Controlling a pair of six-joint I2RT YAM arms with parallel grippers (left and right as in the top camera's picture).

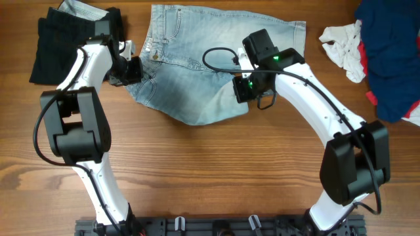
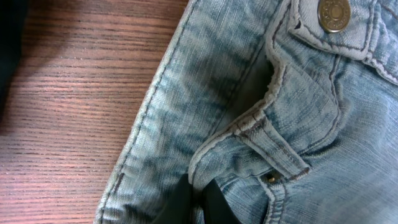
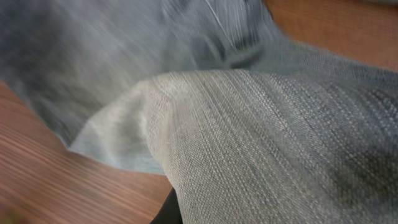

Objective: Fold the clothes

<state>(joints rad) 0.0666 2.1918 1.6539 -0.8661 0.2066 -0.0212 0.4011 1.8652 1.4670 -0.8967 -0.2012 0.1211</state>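
The shorts' pale inside (image 3: 230,134) is facing out over my right gripper. So I should let go of this fold and reach deeper into the shorts' leg (image 1: 209,88), nearer to the waistband.
Light blue denim shorts (image 1: 197,72) lie spread on the wooden table, waistband to the left. My left gripper (image 1: 131,71) is shut on a pinch of the waistband by a belt loop and front pocket, near the metal button (image 2: 334,14); its dark fingers (image 2: 200,205) close on a fold of cloth. My right gripper (image 1: 246,88) is at the shorts' right hem and holds it lifted. In the right wrist view the pale inside of the denim (image 3: 267,137) drapes over the fingers and hides them almost fully.
A black garment (image 1: 56,46) lies at the far left with another denim piece (image 1: 82,9) on it. A white and red cloth (image 1: 344,46) and a dark blue garment (image 1: 394,52) lie at the far right. Bare wood runs along the front.
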